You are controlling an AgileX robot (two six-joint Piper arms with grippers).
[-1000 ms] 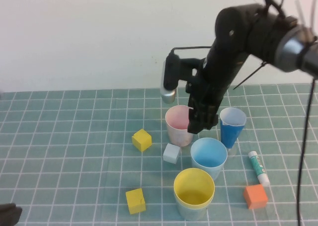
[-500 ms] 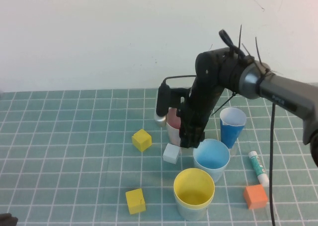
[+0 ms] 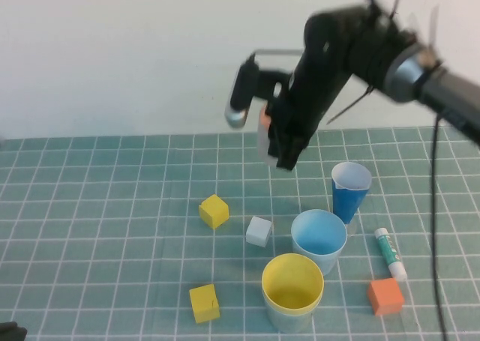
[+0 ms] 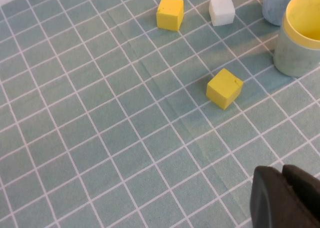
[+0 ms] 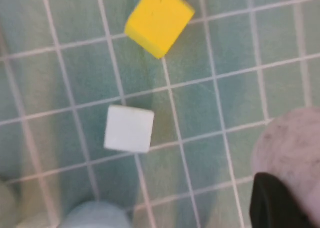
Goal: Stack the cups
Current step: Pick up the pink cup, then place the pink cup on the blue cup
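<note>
Next, my right gripper moves the pink cup [image 3: 268, 145] back toward my base and into the open light blue cup [image 3: 319, 232], because the pink cup still hangs over the mat, behind the light blue cup.
My right gripper [image 3: 279, 148] hangs high over the back of the mat, shut on the rim of the pink cup [image 3: 262, 133]. The arm hides most of that cup. In the right wrist view the pink cup [image 5: 292, 148] fills the corner, with one black finger [image 5: 275, 203] against it. On the mat stand the light blue cup [image 3: 319, 237] and, nearer the front, the yellow cup [image 3: 292, 282] nested in the pale green cup [image 3: 289, 318]. My left gripper [image 4: 284, 195] is shut and empty, high over the mat near the front left.
A narrow dark blue cup [image 3: 350, 192] stands right of the light blue one. Two yellow blocks [image 3: 214, 210] [image 3: 205, 303], a white block [image 3: 259, 231], an orange block [image 3: 385, 296] and a green-and-white stick [image 3: 391, 253] lie scattered around the cups.
The right gripper came down around the pink cup's rim, shut on it and lifted it off the mat. The left arm has not moved.
</note>
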